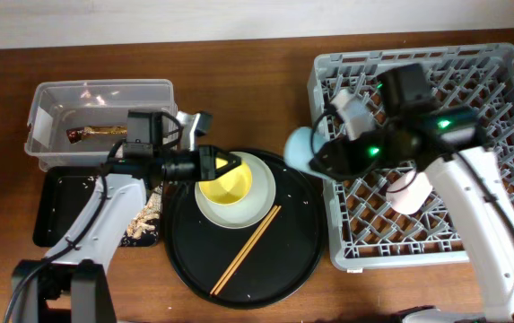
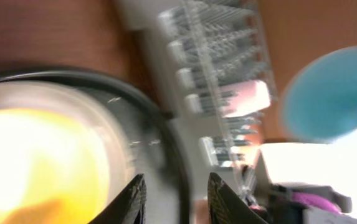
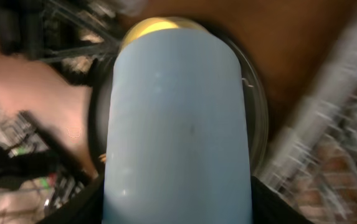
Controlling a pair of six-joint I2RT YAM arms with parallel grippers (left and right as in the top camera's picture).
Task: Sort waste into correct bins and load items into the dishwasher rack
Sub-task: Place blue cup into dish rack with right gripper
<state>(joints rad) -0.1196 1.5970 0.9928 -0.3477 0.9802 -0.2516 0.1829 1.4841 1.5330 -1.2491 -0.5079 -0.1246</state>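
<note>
Next, my right gripper loads the blue cup first and then comes back for the yellow bowl [image 1: 230, 187], because the grey rack [image 1: 364, 220] is far across from my left gripper.
My right gripper [image 1: 317, 154] is shut on the blue cup [image 1: 296, 147], held just left of the grey dishwasher rack [image 1: 499, 63]; in the right wrist view the blue cup [image 3: 178, 124] fills the space between the fingers. My left gripper [image 1: 225, 164] stands open over the far rim of the yellow bowl [image 1: 228, 186], which sits in the grey-green plate [image 1: 261, 206]. In the left wrist view nothing lies between the fingertips [image 2: 134, 200] of the left gripper [image 2: 177, 202]. Chopsticks [image 1: 246, 238] lie on the round black tray [image 1: 301, 251]. A pink cup [image 1: 409, 193] lies in the rack.
The clear tub [image 1: 50, 99] at the back left holds a brown-and-gold wrapper [image 1: 95, 134]. In front of it lies the black rectangular tray [image 1: 55, 211], with tan food scraps [image 1: 144, 215] at its right end. The rack [image 2: 222, 62] is close to the round tray's right edge.
</note>
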